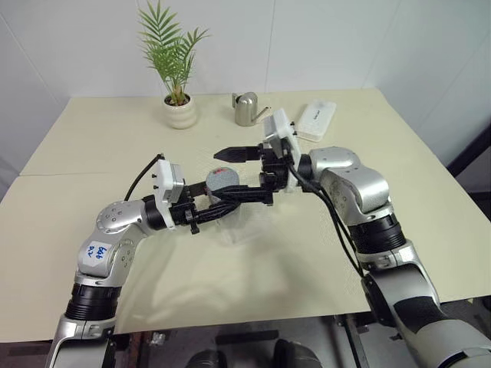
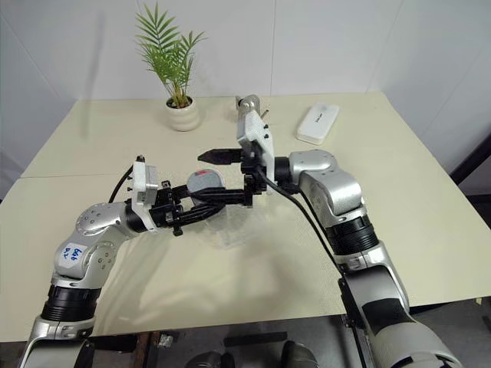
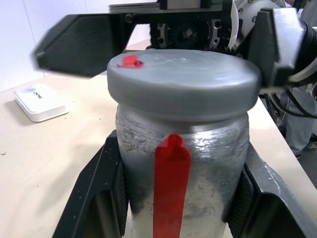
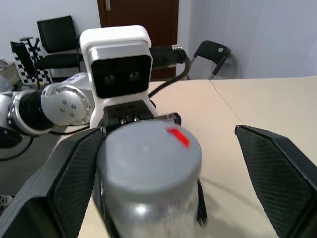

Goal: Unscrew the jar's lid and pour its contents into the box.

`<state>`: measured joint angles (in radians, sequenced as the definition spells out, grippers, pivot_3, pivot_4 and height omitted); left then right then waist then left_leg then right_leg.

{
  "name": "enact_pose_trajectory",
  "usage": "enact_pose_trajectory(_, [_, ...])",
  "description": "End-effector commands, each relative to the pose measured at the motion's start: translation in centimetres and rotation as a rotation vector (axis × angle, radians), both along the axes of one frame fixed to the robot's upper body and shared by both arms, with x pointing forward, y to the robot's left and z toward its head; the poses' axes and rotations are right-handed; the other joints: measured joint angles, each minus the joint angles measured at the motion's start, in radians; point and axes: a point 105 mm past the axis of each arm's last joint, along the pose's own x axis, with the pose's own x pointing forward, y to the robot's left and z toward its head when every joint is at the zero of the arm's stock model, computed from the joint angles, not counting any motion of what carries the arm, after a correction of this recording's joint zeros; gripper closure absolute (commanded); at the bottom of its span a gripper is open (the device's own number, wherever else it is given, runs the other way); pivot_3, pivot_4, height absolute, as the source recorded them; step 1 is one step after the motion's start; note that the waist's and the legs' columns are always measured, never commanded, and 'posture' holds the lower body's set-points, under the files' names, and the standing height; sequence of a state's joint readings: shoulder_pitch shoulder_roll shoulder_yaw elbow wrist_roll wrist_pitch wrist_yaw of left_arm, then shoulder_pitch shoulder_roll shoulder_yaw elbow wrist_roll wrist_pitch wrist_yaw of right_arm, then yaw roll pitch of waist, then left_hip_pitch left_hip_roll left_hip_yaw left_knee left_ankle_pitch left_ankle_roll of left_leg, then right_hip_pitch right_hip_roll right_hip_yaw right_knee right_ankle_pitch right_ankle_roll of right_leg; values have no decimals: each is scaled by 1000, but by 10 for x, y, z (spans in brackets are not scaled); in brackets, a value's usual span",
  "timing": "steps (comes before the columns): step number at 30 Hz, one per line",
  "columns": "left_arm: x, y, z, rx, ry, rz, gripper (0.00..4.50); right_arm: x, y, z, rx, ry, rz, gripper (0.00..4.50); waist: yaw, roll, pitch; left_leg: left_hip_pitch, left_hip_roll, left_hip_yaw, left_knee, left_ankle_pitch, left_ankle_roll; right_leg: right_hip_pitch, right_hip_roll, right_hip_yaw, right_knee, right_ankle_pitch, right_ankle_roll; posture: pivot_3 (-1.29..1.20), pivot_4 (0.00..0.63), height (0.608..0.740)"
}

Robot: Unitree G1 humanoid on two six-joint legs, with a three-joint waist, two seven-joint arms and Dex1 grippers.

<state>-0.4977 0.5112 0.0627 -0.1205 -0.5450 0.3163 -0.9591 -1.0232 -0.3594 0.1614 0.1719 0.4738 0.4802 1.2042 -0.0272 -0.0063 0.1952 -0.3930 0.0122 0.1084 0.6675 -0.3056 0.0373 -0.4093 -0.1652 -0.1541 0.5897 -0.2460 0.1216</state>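
Note:
The grey lid [image 1: 223, 179] reaches across nearly the jar's whole width [image 4: 151, 210], so the robot should expect a wide jar opening hidden under the lid when it unscrews it.
The jar [image 3: 208, 163], cloudy-walled with a red strip down its side, is held above the table with my left gripper [image 1: 209, 205] shut around its body. Its grey lid [image 3: 183, 79] carries a small red mark and sits on the jar. My right gripper [image 1: 229, 178] reaches in from the right and stands open, one black finger [image 4: 54, 188] on each side of the lid and neither pressing it. Just under the jar, the clear box [image 1: 239, 228] rests on the table. The contents are hidden behind the jar's wall.
At the back of the table stand a potted palm [image 1: 180, 111], a silver watering can [image 1: 245, 109] and a white oblong case [image 1: 316, 120]. The left arm's wrist camera [image 4: 116, 62] sits close behind the jar.

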Motion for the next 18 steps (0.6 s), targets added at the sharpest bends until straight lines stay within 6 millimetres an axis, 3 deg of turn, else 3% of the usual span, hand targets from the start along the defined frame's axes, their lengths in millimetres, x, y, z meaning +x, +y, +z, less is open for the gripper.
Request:
enact_pose_trajectory(1, [-11, -1, 9, -1, -64, -41, 2495, 9, -26, 10, 30, -32, -84, 24, 0, 0, 0, 0, 0, 0, 0, 0, 0, 0, 0, 0, 0, 0, 0, 0, 150, 740])
enact_pose_trajectory(7, [-9, 1, 12, 2, -72, -34, 2495, 12, -45, 9, 14, -25, -113, 24, 0, 0, 0, 0, 0, 0, 0, 0, 0, 0, 0, 0, 0, 0, 0, 0, 150, 740])
enact_pose_trajectory(11, [-9, 4, 11, 6, -70, -23, 2495, 4, -53, 26, 62, -6, -68, 24, 0, 0, 0, 0, 0, 1, 0, 0, 0, 0, 0, 0, 0, 0, 0, 0, 150, 740])
enact_pose_trajectory(18, [-6, 1, 12, 6, -69, -29, 2495, -19, -12, 35, 114, -3, 71, 24, -1, 0, 0, 0, 1, 1, 0, 0, 0, 0, 0, 0, 0, 0, 0, 0, 150, 740])
